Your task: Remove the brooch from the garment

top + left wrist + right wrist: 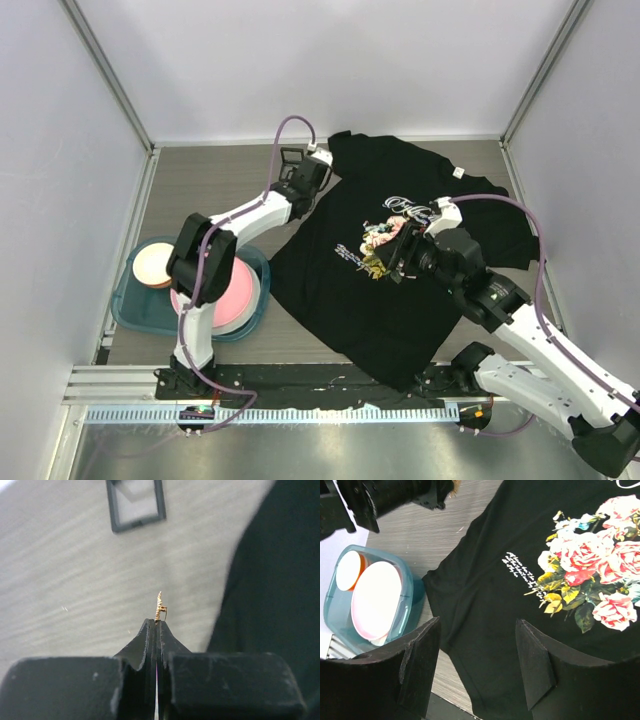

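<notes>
My left gripper holds the gold brooch [160, 606] clear of the garment, and the black square frame [136, 504] is empty, so I should continue to go there and release the brooch.
The garment [400, 310] is a black T-shirt with a rose print [385, 240], spread flat on the table. It also shows in the right wrist view [480, 580] and at the right of the left wrist view [280, 580]. My left gripper [156, 622] is shut on a small gold brooch [159, 606], which sticks out past the tips above bare table, just left of the shirt's edge. In the top view this gripper [303, 178] is by the shirt's left sleeve. My right gripper [477, 630] is open and empty, hovering above the shirt's rose print [400, 255].
A small black square frame [292, 156] lies on the table just beyond the left gripper [136, 505]. A teal bin [130, 315] holding pink and orange plates stands at the left [412, 595]. Grey walls enclose the table.
</notes>
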`<state>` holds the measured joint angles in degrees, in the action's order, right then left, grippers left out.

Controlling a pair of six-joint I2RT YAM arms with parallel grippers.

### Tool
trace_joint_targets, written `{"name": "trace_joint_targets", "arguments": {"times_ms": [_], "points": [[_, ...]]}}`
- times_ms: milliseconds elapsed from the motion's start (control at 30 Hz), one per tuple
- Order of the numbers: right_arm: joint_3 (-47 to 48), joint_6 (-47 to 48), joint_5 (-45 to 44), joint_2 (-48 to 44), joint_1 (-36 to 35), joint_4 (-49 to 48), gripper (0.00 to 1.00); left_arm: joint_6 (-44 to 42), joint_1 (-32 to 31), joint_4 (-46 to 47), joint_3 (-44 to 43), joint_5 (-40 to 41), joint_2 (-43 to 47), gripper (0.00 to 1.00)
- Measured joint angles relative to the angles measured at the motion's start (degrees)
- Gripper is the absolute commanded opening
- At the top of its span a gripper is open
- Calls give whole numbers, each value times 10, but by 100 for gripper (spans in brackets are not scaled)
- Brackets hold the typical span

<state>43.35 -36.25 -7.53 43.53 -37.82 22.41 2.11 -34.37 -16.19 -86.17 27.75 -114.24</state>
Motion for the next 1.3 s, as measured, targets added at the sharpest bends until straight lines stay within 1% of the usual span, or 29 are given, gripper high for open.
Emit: {"name": "trace_joint_targets", "arguments": {"times_ms": [100, 200, 400, 500, 867, 1300], "points": [[-3, 1, 10, 11, 25, 0, 66, -49, 11, 21, -66, 17, -49, 0], [-3, 2, 24, 23, 45, 0, 66, -95, 24, 50, -113, 28, -88, 0], [-3, 3, 47, 46, 71, 0, 66, -179, 44, 74, -170, 39, -158, 0], [-3, 5, 56, 61, 80, 0, 66, -207, 49, 78, -202, 42, -191, 0], [-9, 6, 114, 71, 127, -1, 65, -258, 50, 92, -283, 46, -257, 0], [-16, 8, 152, 71, 155, -7, 65, -304, 51, 109, -313, 62, -297, 0]]}}
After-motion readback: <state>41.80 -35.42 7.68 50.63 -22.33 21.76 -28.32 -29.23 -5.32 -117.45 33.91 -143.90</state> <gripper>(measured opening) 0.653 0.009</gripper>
